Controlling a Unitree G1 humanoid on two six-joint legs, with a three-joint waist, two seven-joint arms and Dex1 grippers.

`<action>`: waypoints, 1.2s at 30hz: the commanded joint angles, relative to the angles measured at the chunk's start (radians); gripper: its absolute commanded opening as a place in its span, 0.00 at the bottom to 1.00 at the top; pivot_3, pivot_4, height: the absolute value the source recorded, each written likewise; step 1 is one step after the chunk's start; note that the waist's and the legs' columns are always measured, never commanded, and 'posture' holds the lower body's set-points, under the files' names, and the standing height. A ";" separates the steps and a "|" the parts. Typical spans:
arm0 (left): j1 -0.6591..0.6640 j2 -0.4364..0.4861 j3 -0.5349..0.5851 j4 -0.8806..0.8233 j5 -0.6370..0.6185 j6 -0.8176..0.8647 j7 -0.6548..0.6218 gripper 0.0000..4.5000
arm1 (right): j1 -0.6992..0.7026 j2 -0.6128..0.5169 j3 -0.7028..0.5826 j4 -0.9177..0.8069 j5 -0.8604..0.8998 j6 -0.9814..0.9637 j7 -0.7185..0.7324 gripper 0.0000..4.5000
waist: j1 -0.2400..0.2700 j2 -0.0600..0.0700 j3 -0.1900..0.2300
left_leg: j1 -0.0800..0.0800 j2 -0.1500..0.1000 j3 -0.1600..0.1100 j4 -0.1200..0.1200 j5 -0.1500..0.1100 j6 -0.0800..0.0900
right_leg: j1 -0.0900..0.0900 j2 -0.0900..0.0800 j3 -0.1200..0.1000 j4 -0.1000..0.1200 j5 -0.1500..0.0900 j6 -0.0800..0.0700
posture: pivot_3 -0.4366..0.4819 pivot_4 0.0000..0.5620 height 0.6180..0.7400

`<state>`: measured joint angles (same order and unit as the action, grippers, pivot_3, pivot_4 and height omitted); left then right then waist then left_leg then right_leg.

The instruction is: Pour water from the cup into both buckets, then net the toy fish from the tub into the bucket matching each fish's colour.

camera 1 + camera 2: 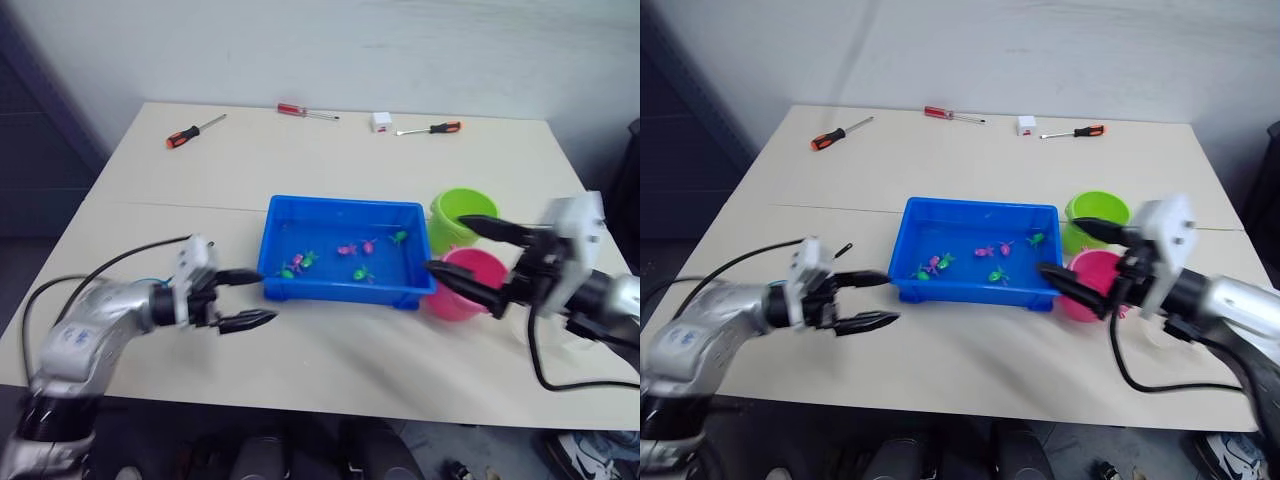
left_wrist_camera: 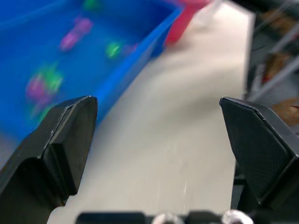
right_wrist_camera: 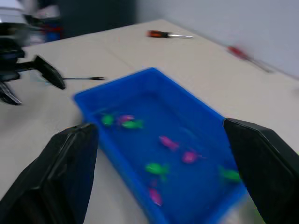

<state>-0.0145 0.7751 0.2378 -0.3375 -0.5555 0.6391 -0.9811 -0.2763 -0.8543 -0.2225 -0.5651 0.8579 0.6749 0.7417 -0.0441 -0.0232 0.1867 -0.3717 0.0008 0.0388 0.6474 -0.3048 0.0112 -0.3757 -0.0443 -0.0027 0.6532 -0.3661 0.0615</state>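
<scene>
My gripper will sweep the net among the tiny fish (image 1: pixel 362 274), and they will drift to new spots, as they are scattered loosely across the blue tub.
The blue tub (image 1: pixel 340 215) sits mid-table with several tiny toy animals in it, among them a pink one (image 1: pixel 347 249) and a green one (image 1: pixel 362 273). Right of the tub stand the lime green bucket (image 1: pixel 462 212) and, nearer me, the pink bucket (image 1: pixel 470 290). My left gripper (image 1: pixel 268 296) is open with nothing in it, just off the tub's near left corner. My right gripper (image 1: pixel 444 242) is open and hangs over the tub's right end, in front of both buckets. The cup is right of the pink bucket. A small net with a thin handle (image 3: pixel 88 78) lies by the left gripper.
Three screwdrivers lie along the far side of the table: an orange-handled one (image 1: pixel 185 135), a red-handled one (image 1: pixel 295 109) and another orange-handled one (image 1: pixel 445 127). Next to that last one is a small white box (image 1: pixel 381 121). Bare tabletop (image 1: pixel 340 360) lies in front of the tub.
</scene>
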 commanded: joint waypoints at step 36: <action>-0.736 0.108 -0.303 1.200 0.537 -0.321 0.050 1.00 | -0.063 0.178 0.238 -0.014 -0.202 -0.046 0.134 1.00 | 0.016 0.000 0.000 | -0.021 -0.006 0.002 0.007 -0.004 0.004 | -0.017 -0.013 -0.021 0.007 0.000 0.000 | 0.48 0.27 1.00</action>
<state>-0.7044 0.8835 -0.0461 0.7732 -0.0726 0.3738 -0.9701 -0.3494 -0.6740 0.0524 -0.5207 0.6490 0.6343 0.9012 -0.0286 -0.0227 0.1864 -0.3939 -0.0051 0.0408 0.6554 -0.3084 0.0154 -0.3932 -0.0576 -0.0239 0.6608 -0.3657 0.0620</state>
